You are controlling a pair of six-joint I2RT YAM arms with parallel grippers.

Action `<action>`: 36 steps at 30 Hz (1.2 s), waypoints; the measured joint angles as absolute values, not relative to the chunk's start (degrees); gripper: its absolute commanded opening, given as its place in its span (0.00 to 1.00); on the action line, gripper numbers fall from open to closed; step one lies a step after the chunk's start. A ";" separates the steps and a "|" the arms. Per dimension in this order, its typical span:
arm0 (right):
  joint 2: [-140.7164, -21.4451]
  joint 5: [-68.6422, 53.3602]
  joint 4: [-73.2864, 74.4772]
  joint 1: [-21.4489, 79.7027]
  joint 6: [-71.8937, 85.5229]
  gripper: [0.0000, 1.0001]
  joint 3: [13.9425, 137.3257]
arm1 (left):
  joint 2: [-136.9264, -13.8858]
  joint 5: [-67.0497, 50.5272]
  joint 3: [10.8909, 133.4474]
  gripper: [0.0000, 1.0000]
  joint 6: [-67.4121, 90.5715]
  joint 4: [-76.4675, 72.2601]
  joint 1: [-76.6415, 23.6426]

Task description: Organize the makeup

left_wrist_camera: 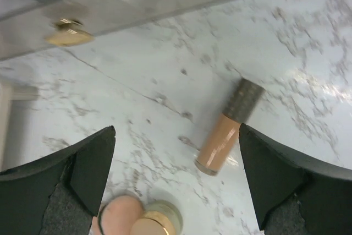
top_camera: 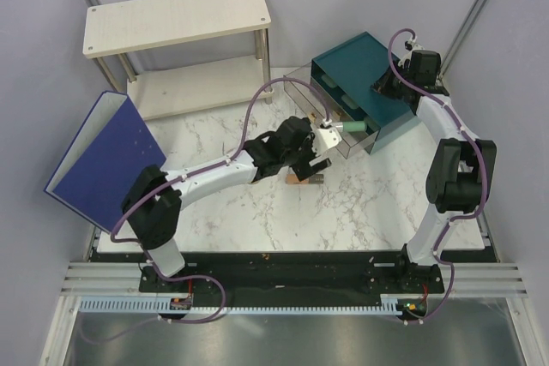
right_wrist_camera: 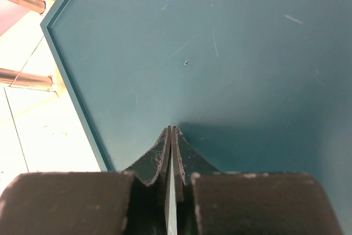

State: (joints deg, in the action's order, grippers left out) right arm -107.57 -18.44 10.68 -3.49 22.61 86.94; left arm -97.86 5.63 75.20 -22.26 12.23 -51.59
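Observation:
The copper-black tube (left_wrist_camera: 229,126) is clear of the compact and runs lengthwise between my open fingers, so my left gripper should go on down before it closes across the tube's middle (top_camera: 306,179).
A copper-black tube (left_wrist_camera: 224,137) with a dark cap lies on the marble table between my left gripper's (left_wrist_camera: 177,136) open fingers, nearer the right one. A peach-pink compact (left_wrist_camera: 120,215) and a gold-rimmed tin (left_wrist_camera: 157,223) lie together at the near edge of that view. In the top view the left gripper (top_camera: 316,160) hovers over the tube (top_camera: 304,179). A mint-green tube (top_camera: 352,129) lies in the open clear drawer. My right gripper (right_wrist_camera: 172,130) is shut and empty, its tips against the top of the teal drawer box (right_wrist_camera: 220,53); it also shows in the top view (top_camera: 383,85).
The clear drawer (top_camera: 330,113) stands pulled out of the teal box (top_camera: 356,66), its front and gold knob (left_wrist_camera: 69,34) just beyond my left fingers. A blue binder (top_camera: 103,156) leans at the left. A white two-level shelf (top_camera: 176,19) stands at the back.

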 measured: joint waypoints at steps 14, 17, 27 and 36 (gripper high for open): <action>-107.57 -18.59 10.63 -3.49 22.59 0.10 86.91 | -107.35 -7.62 72.90 0.98 -22.13 14.85 -51.11; -107.57 -18.61 10.61 -3.49 22.59 0.10 86.91 | -109.06 -8.19 73.56 0.95 -21.91 14.87 -51.11; -107.57 -18.63 10.55 -3.49 22.59 0.10 86.87 | -111.92 -7.90 73.71 0.47 -20.51 14.57 -50.68; -107.57 -18.65 10.46 -3.49 22.59 0.10 86.85 | -110.13 -6.94 70.00 0.08 -16.93 11.38 -50.30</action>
State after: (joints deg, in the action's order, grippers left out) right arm -107.57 -18.65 10.46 -3.49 22.59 86.85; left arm -110.13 -6.94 70.00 -16.93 11.38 -50.30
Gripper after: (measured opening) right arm 0.098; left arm 0.404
